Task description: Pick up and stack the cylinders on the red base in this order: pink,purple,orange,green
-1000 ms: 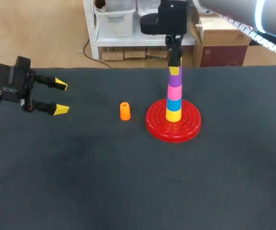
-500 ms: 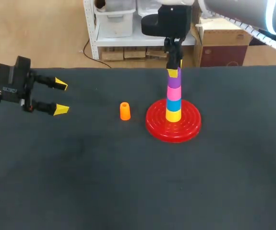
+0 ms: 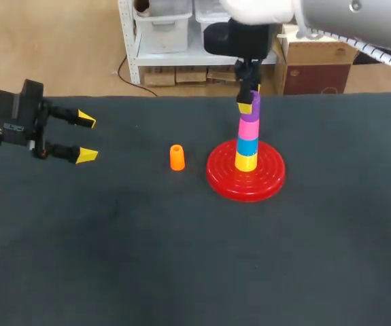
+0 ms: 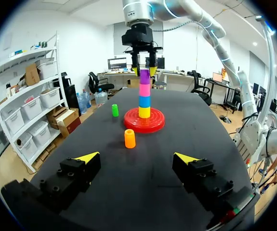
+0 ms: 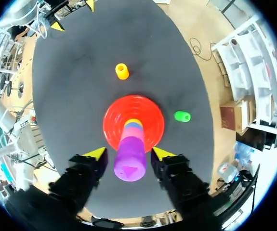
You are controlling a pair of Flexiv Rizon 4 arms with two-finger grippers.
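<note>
I expect the orange cylinder (image 3: 177,157) to slide over the purple cylinder's tip when I lower it, because the pink cylinder (image 3: 248,130) looks shorter than the purple one.
On the red base (image 3: 222,178) stands a stack: yellow at the bottom, then blue, a pink cylinder (image 3: 249,129), and a purple cylinder (image 3: 251,113) on top. My right gripper (image 3: 249,103) hangs straight over the stack. In the right wrist view its fingers (image 5: 96,154) flank the purple cylinder (image 5: 129,162) with a small gap on each side, so it is open. An orange cylinder (image 3: 176,157) stands upright on the mat, left of the base. The green cylinder (image 5: 181,116) lies beyond the base; the head view does not show it. My left gripper (image 3: 83,138) is open and holds nothing at the far left.
A black mat (image 3: 181,258) covers the table. From the left wrist, the orange cylinder (image 4: 129,138) stands ahead of my left gripper (image 4: 137,157), with the red base (image 4: 155,126) behind it and the green cylinder (image 4: 114,110) off to one side.
My right gripper's fingers have spread away from the purple cylinder, which stays on top of the stack. The left arm has not moved.
</note>
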